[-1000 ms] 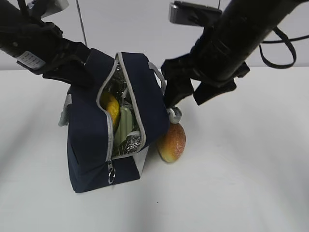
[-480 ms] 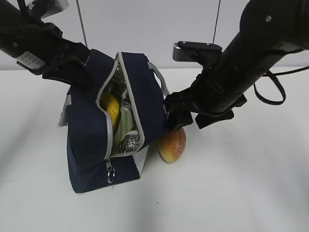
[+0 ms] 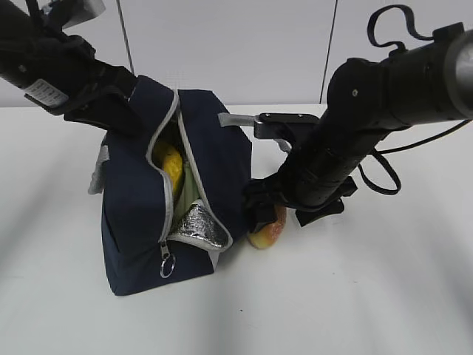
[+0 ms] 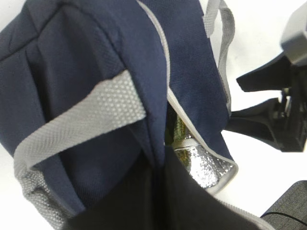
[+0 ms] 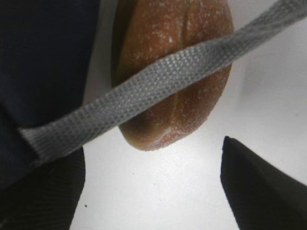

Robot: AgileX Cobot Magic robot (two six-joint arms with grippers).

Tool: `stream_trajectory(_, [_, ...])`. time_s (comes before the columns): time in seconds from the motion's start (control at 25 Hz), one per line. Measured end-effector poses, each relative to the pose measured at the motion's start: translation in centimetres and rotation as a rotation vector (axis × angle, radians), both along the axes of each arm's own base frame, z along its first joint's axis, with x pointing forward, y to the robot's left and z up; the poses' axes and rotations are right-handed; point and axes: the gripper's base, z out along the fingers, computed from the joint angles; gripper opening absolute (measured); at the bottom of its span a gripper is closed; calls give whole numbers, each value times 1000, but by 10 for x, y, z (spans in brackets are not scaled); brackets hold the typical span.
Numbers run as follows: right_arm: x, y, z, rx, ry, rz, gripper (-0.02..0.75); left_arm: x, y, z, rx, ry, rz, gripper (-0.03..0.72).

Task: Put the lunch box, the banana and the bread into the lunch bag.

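Note:
The bread's near end (image 5: 154,139) hardly reaches my right gripper's finger ends, so next I move the open fingers further over the bread's middle (image 5: 172,36) before I close and lift.
The navy lunch bag (image 3: 137,200) stands on the table with its zipper open. Inside it show the yellow banana (image 3: 169,164) and the pale green lid of the lunch box (image 3: 189,197). My left gripper (image 3: 124,105) is shut on the bag's upper left edge; the left wrist view shows its jaws (image 4: 160,160) pinching the navy fabric. The bread (image 3: 269,231) lies on the table against the bag's right side. My right gripper (image 3: 264,208) hangs low over it, open. In the right wrist view the bread (image 5: 163,38) ends level with the fingertips (image 5: 256,184), and the bag's grey handle (image 5: 144,91) crosses it.
A corner of silver foil lining (image 3: 198,225) folds out at the bag's front, above the metal ring pull (image 3: 167,266). The white table (image 3: 355,296) spreads to the right and front of the bag. A white wall stands behind.
My right arm has dropped from beside the bag's top to just over the bread, and its jaws have spread wider. The bag's right flap has sagged inward. The left gripper has not moved.

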Motion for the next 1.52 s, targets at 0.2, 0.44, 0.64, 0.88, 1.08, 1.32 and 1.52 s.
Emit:
stream_trajectory(0.2, [-4,-5,-6,-77,49,53,657,0,0,0,1,1,-1,-3])
stream_trajectory(0.44, [-12,-11,-7,-142,124,95,645,0,0,0,1,0,-1,-3])
stream_trajectory(0.64, [-8,-2,-4,-41,81,77,643,-1,0,0,3,4,-4,-3])
stream_trajectory(0.88, [-1,8,0,77,3,57,642,-1,0,0,3,7,-5,-3])
stream_trajectory(1.08, [8,10,-3,85,-77,38,642,-1,0,0,5,7,-6,-3])
stream_trajectory(1.32, [25,17,-17,82,-80,35,642,-1,0,0,5,8,-6,-3])
stream_trajectory(1.52, [32,21,-19,81,-73,43,609,-1,0,0,6,9,-7,-3])
